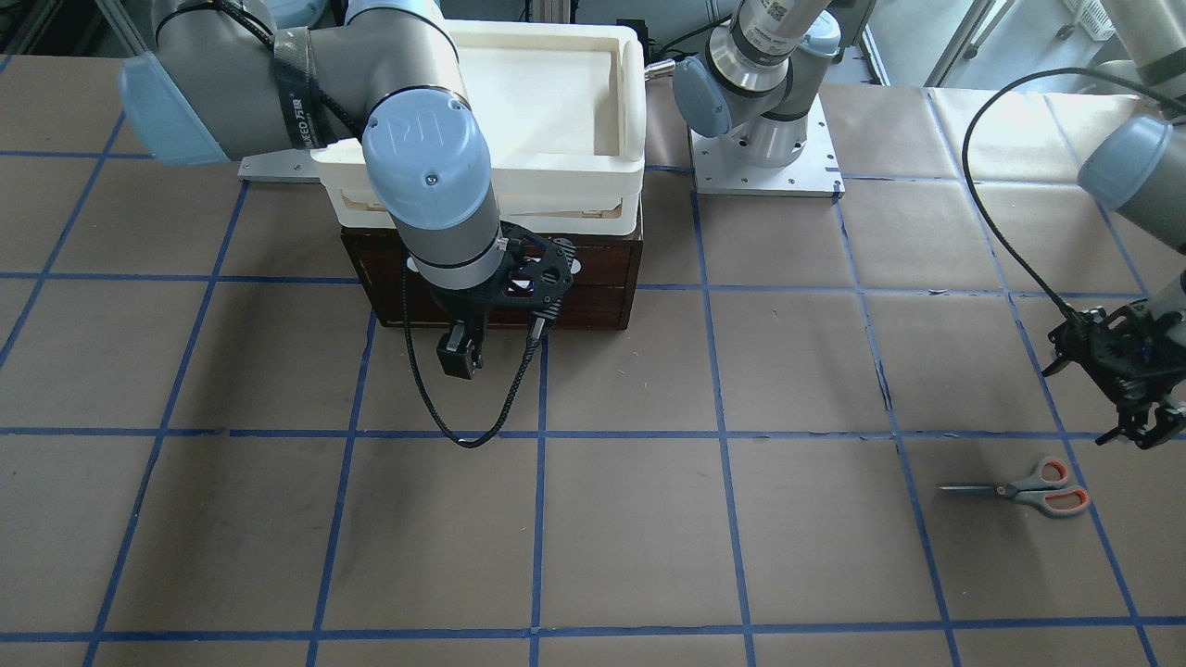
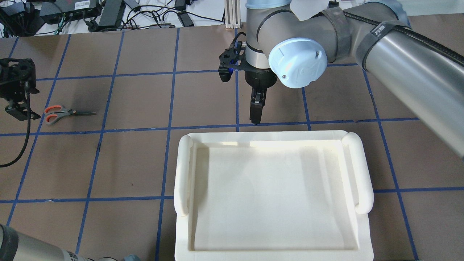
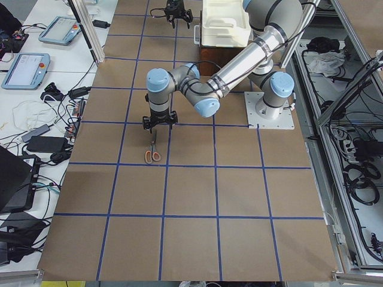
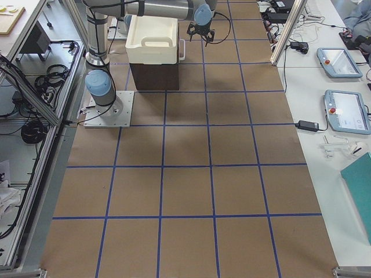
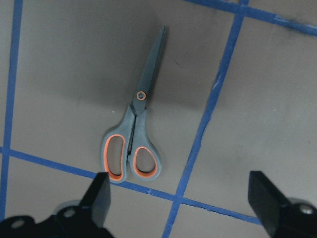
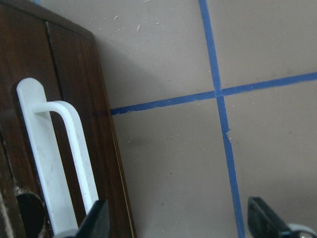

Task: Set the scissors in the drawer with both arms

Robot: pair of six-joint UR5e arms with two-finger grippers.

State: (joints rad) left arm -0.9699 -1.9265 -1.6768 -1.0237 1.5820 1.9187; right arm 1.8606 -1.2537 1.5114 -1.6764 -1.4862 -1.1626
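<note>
I expect the scissors (image 1: 1009,489) to stay closed and almost level when I lift them across both handles, because the grey handles (image 1: 1049,488) are close together behind the pivot.
The scissors (image 1: 1028,489) lie flat and closed on the brown table, grey handles with orange lining; they also show in the overhead view (image 2: 61,112) and the left wrist view (image 5: 136,134). My left gripper (image 1: 1141,431) hovers just beside the handles, open and empty; its fingers (image 5: 99,203) stand wide apart. The dark brown drawer (image 1: 593,278) is shut under the white foam tray. My right gripper (image 1: 460,357) hangs in front of it, open and empty, close to the white bar handle (image 6: 54,158).
The white foam tray (image 2: 272,195) sits on top of the drawer box. A black cable (image 1: 463,408) loops down from the right wrist. Blue tape lines grid the table. The right arm's base plate (image 1: 764,171) stands beside the box.
</note>
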